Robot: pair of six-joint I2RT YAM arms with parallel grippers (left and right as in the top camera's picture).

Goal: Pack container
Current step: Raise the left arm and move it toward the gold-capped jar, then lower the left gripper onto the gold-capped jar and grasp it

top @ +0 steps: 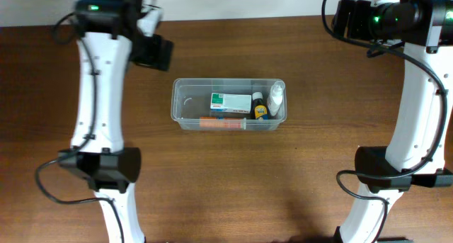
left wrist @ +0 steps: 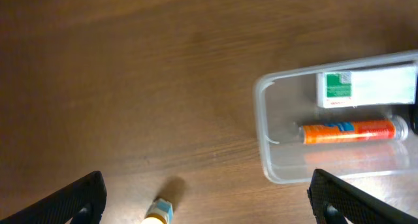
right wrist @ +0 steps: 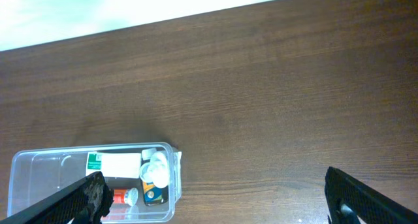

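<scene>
The small yellow-capped bottle (left wrist: 158,213) is standing clear of the container. My left gripper should keep going toward it with open fingers until they are on both sides of its body (left wrist: 162,207).
The clear plastic container (top: 175,105) sits mid-table. It holds a white-and-green box (top: 230,102), an orange tube (top: 221,122), a small dark bottle (top: 260,109) and a white bottle (top: 275,95). My left gripper (top: 152,50) hovers to the far left of it, open. In the left wrist view the open jaws (left wrist: 206,208) are still well away from a small white bottle with a blue label standing on the table, with the container (left wrist: 264,142) to the right. My right gripper (top: 347,16) is high at the far right, open and empty (right wrist: 228,208). The container (right wrist: 39,157) shows at the lower left of the right wrist view.
The brown wooden table (top: 318,151) ends at a pale back edge (right wrist: 98,15). The two arm bases (top: 106,168) (top: 393,168) stand at the near left and near right.
</scene>
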